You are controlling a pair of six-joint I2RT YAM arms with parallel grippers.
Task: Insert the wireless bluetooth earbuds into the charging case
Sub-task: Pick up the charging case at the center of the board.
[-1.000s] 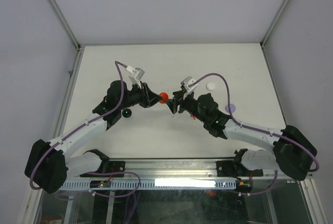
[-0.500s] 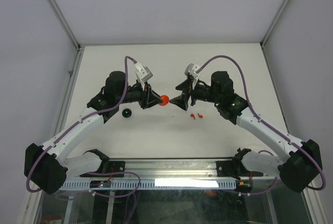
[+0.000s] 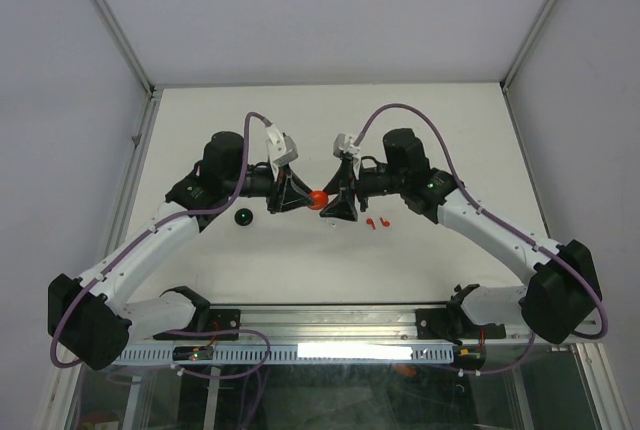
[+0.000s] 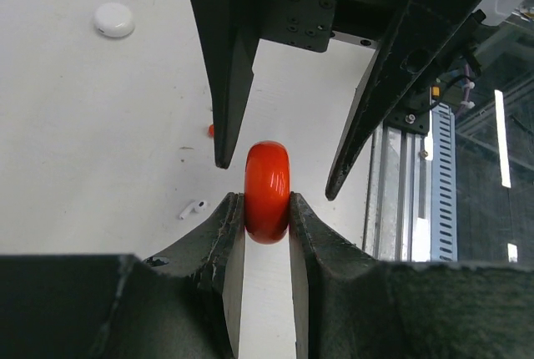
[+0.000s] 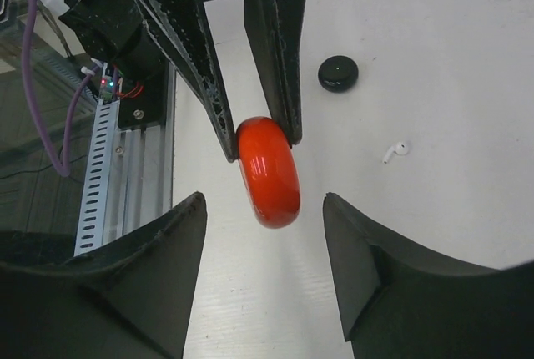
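I should hold the case's loose end with my right gripper while my left gripper comes in at a flatter angle, because my left gripper still tilts slightly down as it holds the red charging case.
My left gripper is shut on a round red charging case, held edge-on above the table; the case looks closed. My right gripper faces it, open, its fingers on either side of the case's free end without touching. In the top view the right gripper meets the left gripper mid-table. Two red earbuds lie on the table just right of the grippers. A white earbud lies loose on the table, also showing in the left wrist view as the earbud.
A black round case sits on the table under the left arm, seen too as the black case. A white round case lies further off. The metal rail runs along the near edge.
The right gripper has swung in from the right and up until its open fingers flank the red case. The left gripper kept its hold and shifted slightly right.
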